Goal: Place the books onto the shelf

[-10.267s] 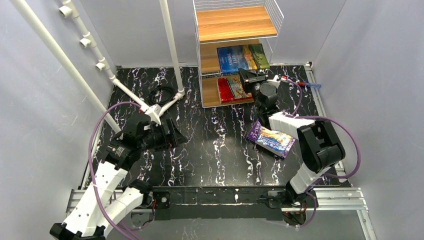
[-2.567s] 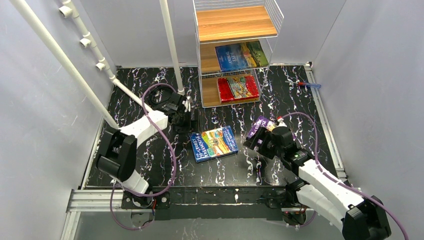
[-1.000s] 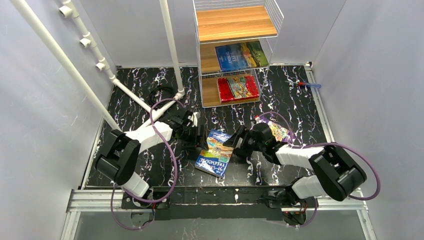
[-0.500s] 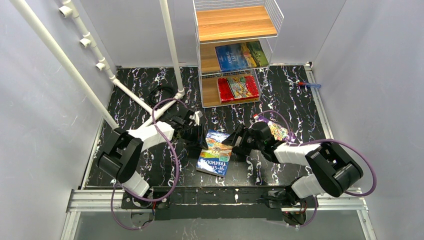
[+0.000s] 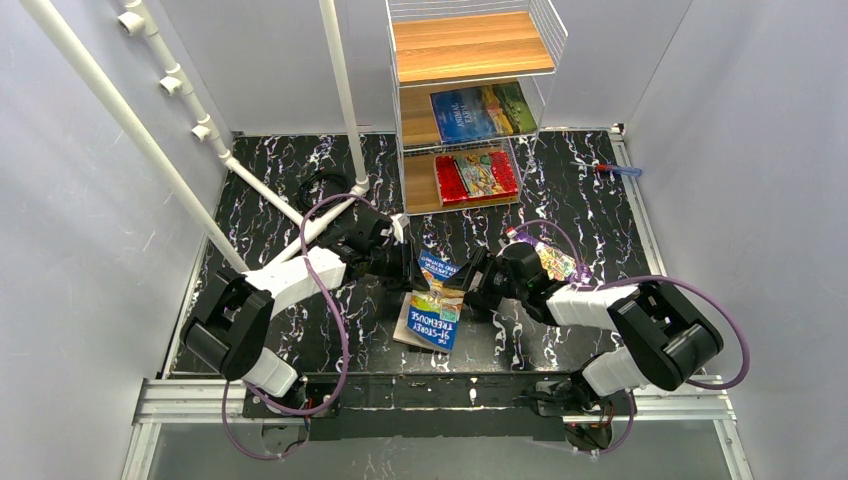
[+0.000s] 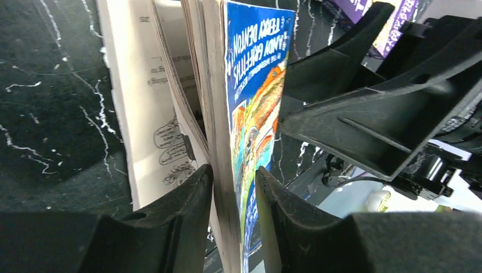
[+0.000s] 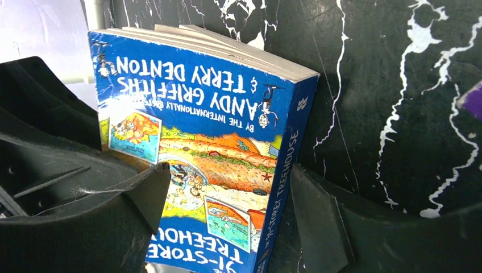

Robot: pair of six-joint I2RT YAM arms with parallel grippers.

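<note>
I expect the blue cartoon book's fanned pages (image 5: 404, 328) to shut together and come along when I carry the book, because my right gripper's fingers will first close on both sides of the thick spine (image 7: 289, 159).
The blue cartoon book (image 5: 437, 300) stands tilted on the black table, its back pages fanned open. My left gripper (image 5: 412, 268) (image 6: 234, 199) is shut on its front cover and a wad of pages (image 6: 221, 142). My right gripper (image 5: 472, 285) (image 7: 227, 222) is open at the book's right side, one finger (image 7: 131, 210) over the cover (image 7: 216, 142), the other beside the spine. The purple book (image 5: 555, 262) lies behind the right wrist. On the shelf (image 5: 470, 45), "Animal Farm" (image 5: 482, 110) lies on the middle board and the red book (image 5: 476, 175) on the bottom one.
A white pipe frame (image 5: 340, 100) stands left of the shelf, its foot (image 5: 310, 215) close behind the left arm. A black cable coil (image 5: 320, 185) lies beside it. A small red and blue screwdriver (image 5: 605, 168) lies at the back right.
My left gripper has shut on the blue book and raised its left edge, so the book tilts up and its back pages fall open. The right gripper has come down from the shelf to the book and opened.
</note>
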